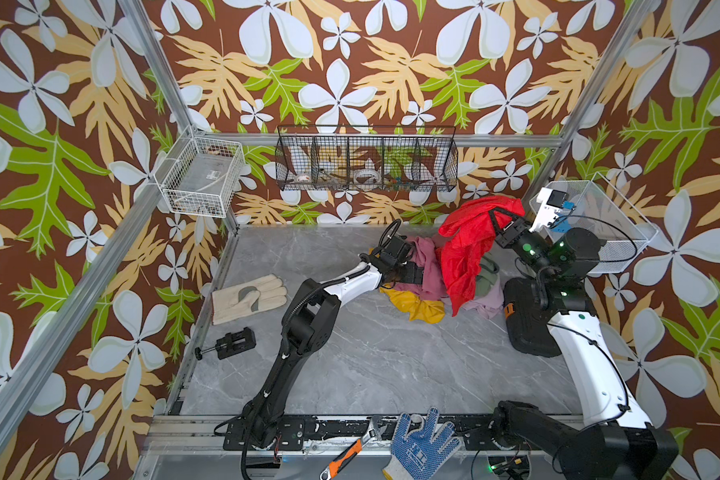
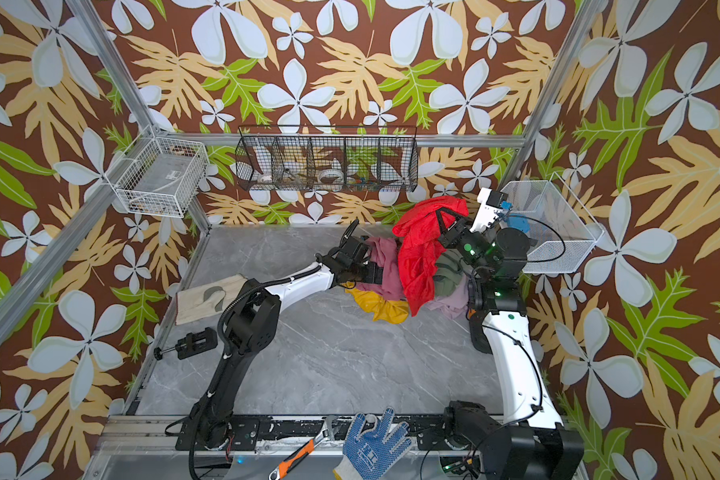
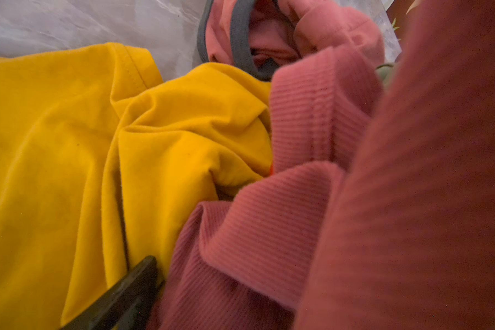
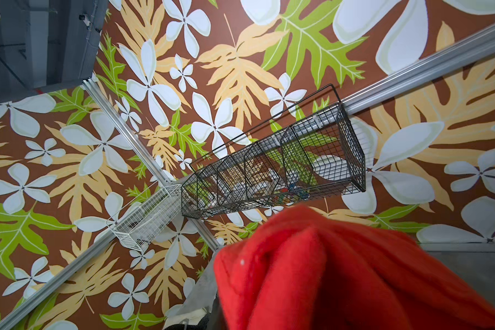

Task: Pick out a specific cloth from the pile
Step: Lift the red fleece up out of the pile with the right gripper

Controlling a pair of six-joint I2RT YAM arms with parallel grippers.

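I should withdraw my left gripper, its finger covered by dusty pink ribbed cloth (image 1: 429, 273), from the pile so it can take the red cloth (image 1: 461, 257) from my right gripper.
The bright red cloth (image 1: 470, 249) (image 2: 420, 253) hangs raised over the pile (image 1: 425, 291) at the back right of the table. My right gripper (image 1: 493, 214) (image 2: 440, 212) is shut on its top fold, and its lower end still drapes onto the heap. In the right wrist view the red cloth (image 4: 340, 271) hides the jaws. My left gripper (image 1: 417, 274) (image 2: 374, 272) is open and pressed low into the pile's left side. There one dark finger (image 3: 123, 297) lies on the mustard yellow cloth (image 3: 69, 171). Dusty pink ribbed cloth (image 3: 269, 228) covers the other finger.
Olive green (image 1: 485, 282) and lilac (image 1: 489, 303) cloths lie under the red one. A black case (image 1: 524, 320) sits by the right arm. A cream work glove (image 1: 248, 297) and black vise (image 1: 233, 343) are at left. Blue dotted glove (image 1: 422, 444) and wrench (image 1: 350, 451) lie on the front rail.
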